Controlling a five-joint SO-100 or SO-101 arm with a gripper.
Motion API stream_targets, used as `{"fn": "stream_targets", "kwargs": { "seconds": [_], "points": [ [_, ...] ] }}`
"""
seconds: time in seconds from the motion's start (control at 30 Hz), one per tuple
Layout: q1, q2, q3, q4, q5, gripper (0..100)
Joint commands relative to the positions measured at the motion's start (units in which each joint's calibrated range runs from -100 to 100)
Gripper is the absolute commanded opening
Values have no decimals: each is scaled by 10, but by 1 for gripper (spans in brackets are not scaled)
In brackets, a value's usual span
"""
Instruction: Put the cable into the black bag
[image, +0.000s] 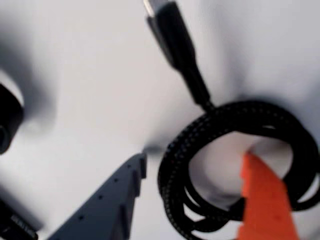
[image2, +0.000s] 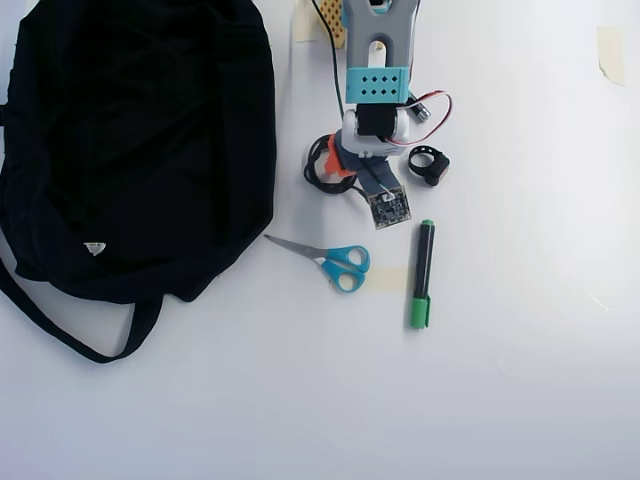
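The cable's loops wind over and around one another (image: 212, 218), so I expect the coil (image: 175, 165) to remain a closed ring when I pick it up by one side.
The cable (image: 175, 150) is a black braided coil on the white table, its plug tail (image: 167, 30) running up and away. My gripper (image: 195, 159) is open and low over it. The orange finger (image: 262, 200) stands inside the coil's ring and the dark grey finger (image: 120, 200) stands outside, so the coil's left side lies between them. In the overhead view the cable (image2: 316, 170) shows just left of the gripper (image2: 340, 165). The black bag (image2: 140, 140) lies further left, its strap (image2: 70, 335) trailing toward the bottom.
A small black ring-shaped strap (image2: 428, 163) lies right of the arm and shows at the wrist view's left edge as the same strap (image: 7, 120). Blue-handled scissors (image2: 335, 262) and a green marker (image2: 423, 275) lie below the gripper. Tape pieces (image2: 610, 50) mark the table.
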Motion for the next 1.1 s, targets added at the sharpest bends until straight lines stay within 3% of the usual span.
{"fn": "stream_targets", "kwargs": {
  "seconds": [0.0, 0.2, 1.07],
  "points": [
    [-3, 2, -1, -8, 0, 12],
    [-3, 2, -1, -12, 0, 3],
    [-9, -13, -54, -7, 0, 2]
  ]
}}
